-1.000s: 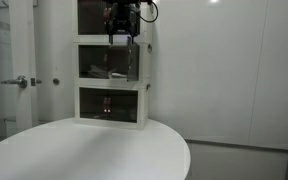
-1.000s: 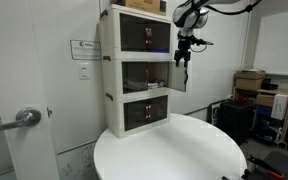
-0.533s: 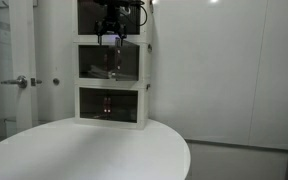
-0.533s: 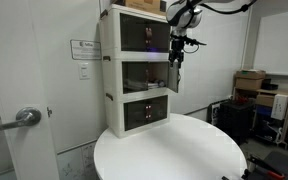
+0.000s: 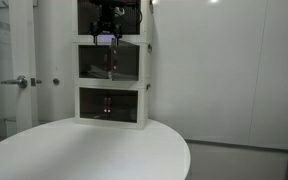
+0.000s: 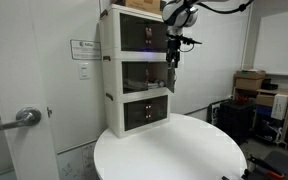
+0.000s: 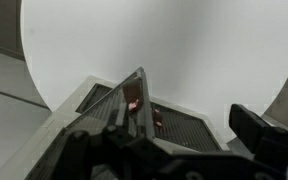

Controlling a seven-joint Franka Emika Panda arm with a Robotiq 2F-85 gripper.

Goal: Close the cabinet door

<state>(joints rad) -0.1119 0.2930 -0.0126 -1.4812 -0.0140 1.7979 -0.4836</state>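
The cabinet door's free edge [image 7: 146,100] is between the open fingers of my gripper, so I should move back, go around to the door's outer side [image 7: 114,108] and push the door closed.
The white three-tier cabinet [image 5: 112,62] stands at the back of a round white table and also shows in the other exterior view [image 6: 134,70]. The cabinet door [image 6: 171,78], a clear panel on the middle tier, hangs about half open. In the wrist view its thin pale top edge [image 7: 136,95] runs away below the camera. My gripper [image 6: 173,52] is at the door's upper edge, just under the top tier; it also shows from the front [image 5: 107,37]. Its dark fingers [image 7: 174,150] are spread apart, open, holding nothing.
The round white table [image 5: 94,150] fills the foreground in both exterior views [image 6: 174,150]. A door with a lever handle [image 6: 22,118] is beside the cabinet. Boxes and clutter [image 6: 252,85] stand on the far side of the room.
My gripper has moved in toward the cabinet front, and the clear door has swung with it from well open to about half open.
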